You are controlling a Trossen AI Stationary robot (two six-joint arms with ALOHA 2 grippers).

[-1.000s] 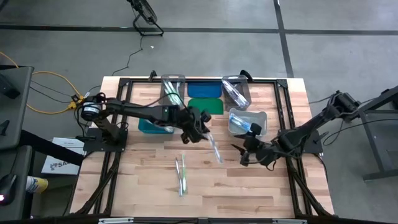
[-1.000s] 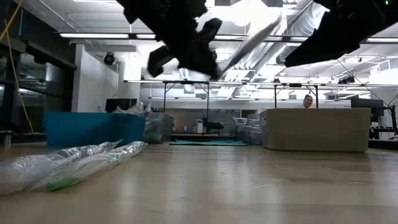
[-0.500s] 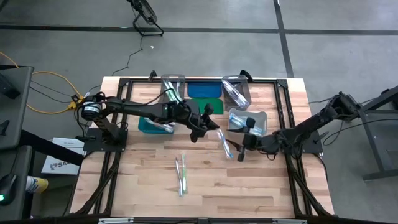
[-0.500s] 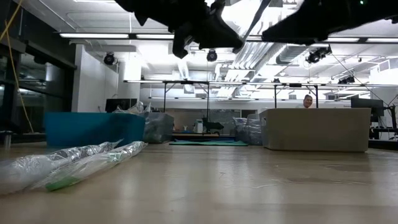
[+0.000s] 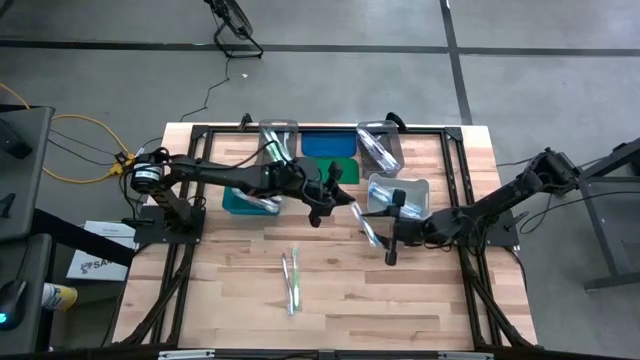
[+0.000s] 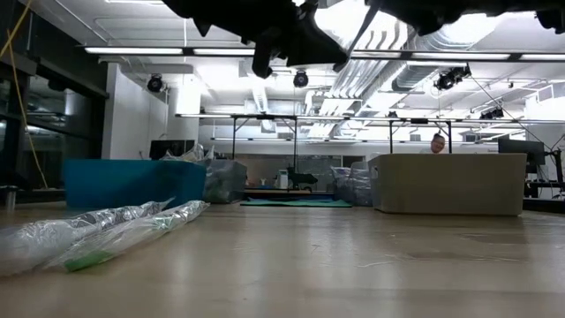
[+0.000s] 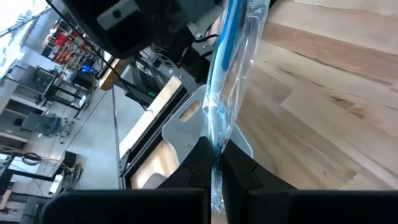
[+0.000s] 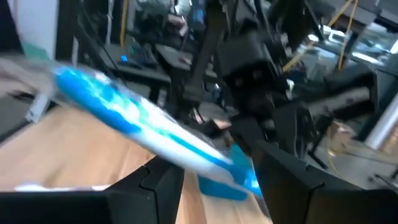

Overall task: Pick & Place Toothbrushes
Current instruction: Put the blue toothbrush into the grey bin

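The blue toothbrush is in my left gripper and its grey bin (image 5: 411, 190) is behind my right gripper, so my right gripper should grab the toothbrush's loose end (image 5: 374, 238) before it places the toothbrush.
A toothbrush (image 5: 366, 226) with a blue handle, in a clear wrapper, hangs in the air over the table's middle. My left gripper (image 5: 338, 198) is shut on one end of it. The toothbrush (image 8: 143, 132) reaches out toward my right gripper (image 5: 384, 235), which is open and level, one finger on each side of the free end; whether they touch it I cannot tell. Two more wrapped toothbrushes (image 5: 291, 281) lie flat on the wood nearer the front edge, also seen as the wrapped toothbrushes (image 6: 115, 234) in the low view. My left gripper pinches the wrapped toothbrush by its near end (image 7: 216, 152) between its two fingers. The fingers come from the table's left, slanting a little downward, and lie along the toothbrush. The toothbrush sticks out beyond the fingertips toward the right, lifted clear of the table.
A teal bin (image 5: 243, 203) stands partly under the left arm, on its front side. Clear bins stand at the back left (image 5: 278, 140) and at the back right (image 5: 380, 146), and a grey bin stands just behind my right gripper (image 5: 402, 192). A blue lid (image 5: 328, 144) and a green lid (image 5: 331, 169) lie at the back middle.
My left gripper has risen and gone toward the table's right and far side, tipping up and carrying the toothbrush with it. My right gripper has swung up from pointing down to level and come around the toothbrush's free end, still open.
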